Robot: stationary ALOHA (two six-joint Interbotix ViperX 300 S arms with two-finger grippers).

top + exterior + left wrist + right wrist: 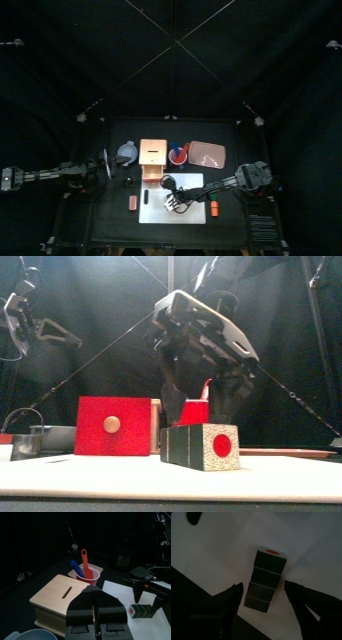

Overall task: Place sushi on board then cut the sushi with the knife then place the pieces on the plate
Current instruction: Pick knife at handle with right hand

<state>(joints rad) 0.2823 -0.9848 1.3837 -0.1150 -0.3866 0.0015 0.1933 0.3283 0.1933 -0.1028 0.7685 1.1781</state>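
My gripper is going to turn the sushi roll (266, 578) straight on the cutting board. Its segments meet flush along thin seams (263, 586), so it will stay together in one row.
The dark green sushi roll (264, 582), with a red dot on its end (222, 444), lies whole on the white cutting board (195, 183). My right gripper (264, 585) hangs just over it, open, one jaw on each side of the roll and neither touching it. Behind it stands the red cup (87, 574) holding the blue and the red toy knife. The pink plate (209, 155) sits at the back right. My left gripper (95, 614) is shut and empty, held to the left of the wooden box (61, 598).
The box's red drawer front (112, 426) faces the table's front, left of the roll. A blue-grey bowl (124, 153) stands at the far left. A small red toy (130, 202) lies left of the board and an orange one (214, 208) at its right edge.
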